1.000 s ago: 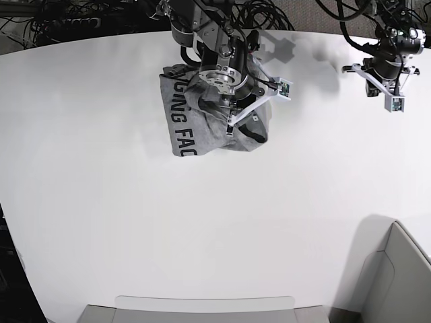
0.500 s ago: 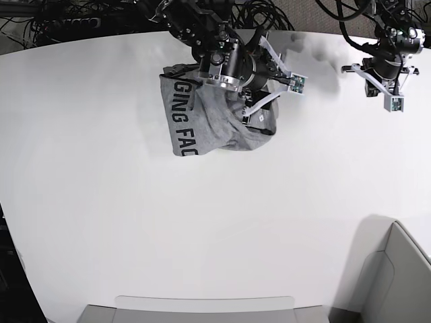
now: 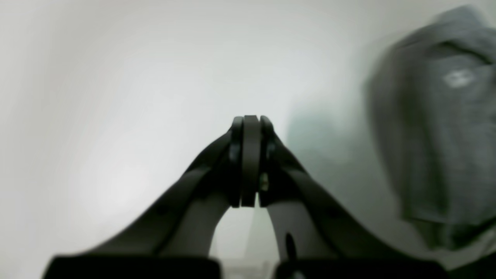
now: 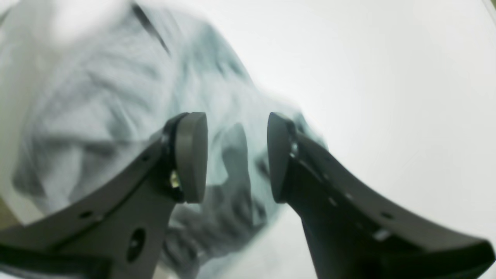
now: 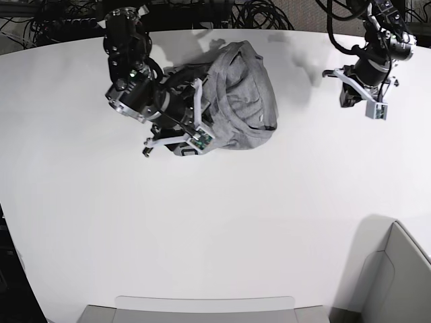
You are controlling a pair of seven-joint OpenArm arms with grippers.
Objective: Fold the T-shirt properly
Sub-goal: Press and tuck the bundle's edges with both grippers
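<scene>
Small dark marks [image 5: 188,151] are showing at the T-shirt's near edge, so I expect dark lettering to be hidden on the crumpled T-shirt [image 5: 236,101].
The heather-grey T-shirt [image 5: 239,94] lies in a crumpled heap at the back middle of the white table [image 5: 202,222], with a bit of its lettering showing below my right gripper. My right gripper [image 5: 172,144] hovers at the heap's left edge. In the right wrist view this gripper [image 4: 234,155] is open, with nothing held and the blurred T-shirt [image 4: 89,97] behind its jaws. My left gripper [image 5: 363,101] hangs over bare table at the back right, away from the shirt. In the left wrist view it [image 3: 251,124] is shut and empty, with the T-shirt [image 3: 438,135] blurred at the right.
Black cables [image 5: 262,13] lie along the table's back edge. A grey bin [image 5: 397,276] stands at the front right corner, and a grey tray [image 5: 202,309] sits at the front edge.
My right arm has swung left off the shirt. The shirt has stayed nearly in place, my right gripper now hiding most of its lettering. My left gripper has shifted slightly left.
</scene>
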